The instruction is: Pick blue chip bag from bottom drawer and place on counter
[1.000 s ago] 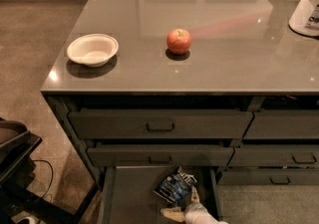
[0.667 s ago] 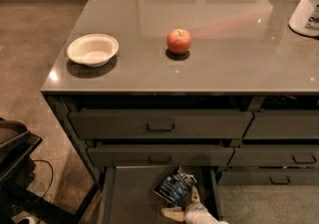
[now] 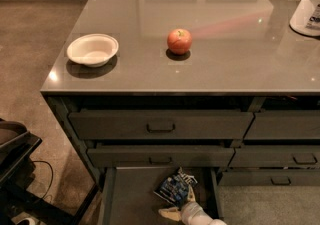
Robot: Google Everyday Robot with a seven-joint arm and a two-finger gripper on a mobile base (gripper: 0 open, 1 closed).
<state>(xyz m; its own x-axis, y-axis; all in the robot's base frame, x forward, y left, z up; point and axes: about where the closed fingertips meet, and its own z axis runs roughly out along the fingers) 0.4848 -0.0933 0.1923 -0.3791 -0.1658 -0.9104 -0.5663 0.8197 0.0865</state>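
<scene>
My gripper will lift the blue chip bag (image 3: pixel 176 187), and the bag should stay bunched and stick out from my gripper, because its crinkled body (image 3: pixel 178 183) looks compact rather than spread flat.
The blue chip bag (image 3: pixel 176 186) lies in the open bottom drawer (image 3: pixel 131 194), toward its right side, crinkled with white patches. My gripper (image 3: pixel 176 211) reaches in from the bottom edge of the view, its pale fingers right at the bag's near lower edge. The arm's white wrist shows just behind it. The counter (image 3: pixel 225 59) spans the top of the view above the dark grey cabinet.
A red-orange apple (image 3: pixel 179 41) and a white bowl (image 3: pixel 93 49) sit on the counter. A white container (image 3: pixel 308 8) stands at the far right. Two handled drawers (image 3: pixel 161 125) are closed above the open one. A dark chair (image 3: pixel 15 159) is at the lower left.
</scene>
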